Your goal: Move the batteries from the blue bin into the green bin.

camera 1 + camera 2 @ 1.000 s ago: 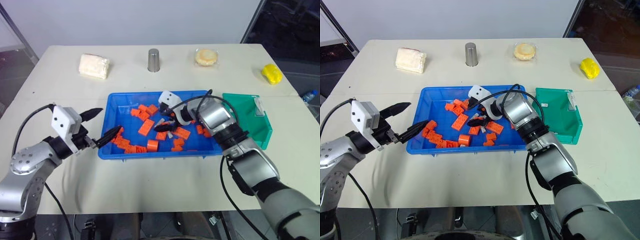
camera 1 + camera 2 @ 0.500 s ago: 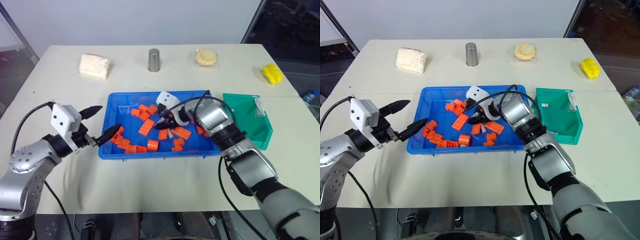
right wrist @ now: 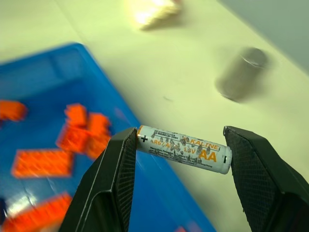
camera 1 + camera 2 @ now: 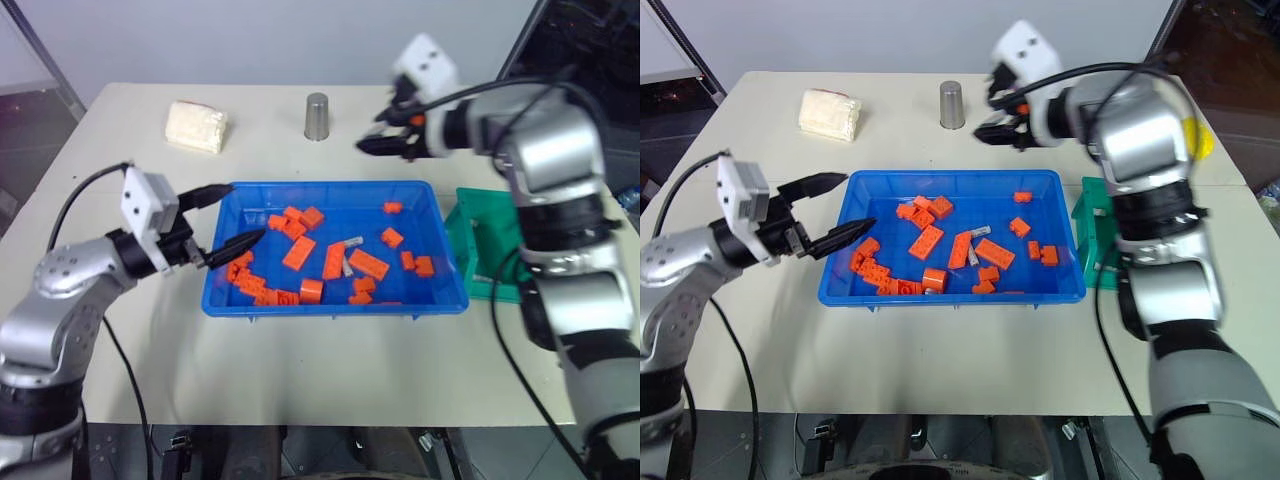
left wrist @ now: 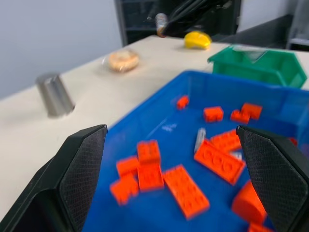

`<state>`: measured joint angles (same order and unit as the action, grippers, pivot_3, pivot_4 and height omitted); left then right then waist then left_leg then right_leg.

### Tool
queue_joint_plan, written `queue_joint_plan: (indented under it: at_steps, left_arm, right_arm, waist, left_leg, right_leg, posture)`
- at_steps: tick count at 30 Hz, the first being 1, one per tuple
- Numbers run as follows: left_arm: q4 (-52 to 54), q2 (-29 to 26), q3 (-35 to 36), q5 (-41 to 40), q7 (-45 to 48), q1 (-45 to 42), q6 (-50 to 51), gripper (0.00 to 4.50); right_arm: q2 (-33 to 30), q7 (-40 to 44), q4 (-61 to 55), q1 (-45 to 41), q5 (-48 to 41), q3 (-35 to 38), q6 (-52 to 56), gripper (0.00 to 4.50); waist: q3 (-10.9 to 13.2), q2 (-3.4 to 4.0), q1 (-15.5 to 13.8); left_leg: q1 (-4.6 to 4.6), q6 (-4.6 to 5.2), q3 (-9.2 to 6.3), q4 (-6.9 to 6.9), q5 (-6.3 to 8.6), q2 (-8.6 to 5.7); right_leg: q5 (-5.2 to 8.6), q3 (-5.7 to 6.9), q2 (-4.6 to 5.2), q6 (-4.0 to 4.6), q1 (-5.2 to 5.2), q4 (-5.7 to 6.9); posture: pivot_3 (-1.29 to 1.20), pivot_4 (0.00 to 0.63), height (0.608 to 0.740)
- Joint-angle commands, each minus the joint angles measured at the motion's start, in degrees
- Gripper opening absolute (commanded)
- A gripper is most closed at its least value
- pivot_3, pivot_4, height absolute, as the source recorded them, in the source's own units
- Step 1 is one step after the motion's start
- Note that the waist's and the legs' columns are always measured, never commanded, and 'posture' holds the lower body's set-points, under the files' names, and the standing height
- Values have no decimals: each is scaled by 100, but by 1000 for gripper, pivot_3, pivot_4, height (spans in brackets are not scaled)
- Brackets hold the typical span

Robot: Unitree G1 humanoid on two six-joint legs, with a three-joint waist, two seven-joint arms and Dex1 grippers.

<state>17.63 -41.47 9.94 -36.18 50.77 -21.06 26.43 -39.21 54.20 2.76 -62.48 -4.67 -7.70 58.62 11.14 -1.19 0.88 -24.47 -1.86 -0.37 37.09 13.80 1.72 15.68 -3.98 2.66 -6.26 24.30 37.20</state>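
My right gripper is holding the AA battery (image 3: pixel 184 150) alone between its fingers, clear of the blue bin's rim, so it should keep going across and let go over the green bin (image 4: pixel 491 232).
My right gripper (image 4: pixel 383 143) hangs high over the blue bin's far rim, shut on a silver AA battery (image 3: pixel 183 149) held end to end between its fingers. The blue bin (image 4: pixel 335 308) lies mid-table with several orange blocks (image 4: pixel 300 252) and two more batteries (image 4: pixel 348 243) near its middle. Just right of it stands the green bin (image 4: pixel 478 245), partly hidden behind my right arm. My left gripper (image 4: pixel 245 212) is open and holds nothing, level over the blue bin's left rim with its fingers pointing in toward the blocks.
A metal cup (image 4: pixel 317 115) and a white wrapped packet (image 4: pixel 197 126) stand at the table's far side. A round pastry (image 5: pixel 123 60) and a yellow object (image 5: pixel 198 39) lie beyond the bins. The table's near side is bare.
My right gripper closed on a battery among the blocks, then lifted it out of the blue bin, up and to the right. My left gripper rose slightly and moved in over the bin's rim.
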Motion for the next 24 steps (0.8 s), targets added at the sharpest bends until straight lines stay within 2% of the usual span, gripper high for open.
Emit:
queue_joint_plan:
  at_steps: [1, 3, 8, 19, 23, 24]
  left_arm:
    - [-515, 30, -264, 171, 404, -432, -237, 4500]
    - [-827, 110, -437, 257, 601, -665, -325, 4500]
    - [-1375, 349, -725, 473, 894, -1036, -542, 4500]
    - [-1591, 567, -790, 680, 1032, -1114, -696, 4500]
    - [-1513, 532, -748, 681, 1021, -1051, -663, 4500]
    - [-1495, 524, -740, 678, 1013, -1039, -654, 4500]
  right_arm:
    - [-655, -128, -879, 710, -128, 488, 559, 2189]
    - [-1067, -222, -1296, 1328, -160, 744, 752, 2189]
    - [-1490, -497, -1795, 2408, -330, 1304, 1008, 2189]
    - [-2076, -776, -1487, 3358, -344, 1511, 193, 2189]
    - [-2396, -720, -1296, 3703, -226, 1381, -367, 4193]
    - [-2401, -713, -1292, 3709, -263, 1384, -391, 4470]
  waist:
    - [3, 4, 5]
    - [3, 4, -5]
    - [4, 7, 62]
    - [4, 7, 134]
    - [4, 7, 134]
    - [4, 7, 134]
  left_leg:
    - [0, 0, 6, 2, 0, 0]
    - [-2, 1, 5, 4, -1, -1]
    - [4, 1, 12, 6, -1, 2]
    - [3, 2, 8, 8, -1, 3]
    - [3, 2, 10, 8, -1, 2]
    - [3, 2, 10, 9, -1, 2]
  right_leg:
    - [0, -3, 0, 0, 1, 0]
    - [0, -4, 0, -1, 2, 2]
    - [-1, -12, -6, -2, 4, 9]
    - [0, -13, -8, -2, 4, 13]
    - [0, -14, -6, -3, 3, 13]
    - [0, -14, -6, -2, 3, 13]
  posture:
    - [0, 150, 740]
    - [0, 150, 740]
    - [0, 150, 740]
    - [0, 150, 740]
    - [0, 150, 740]
    - [0, 150, 740]
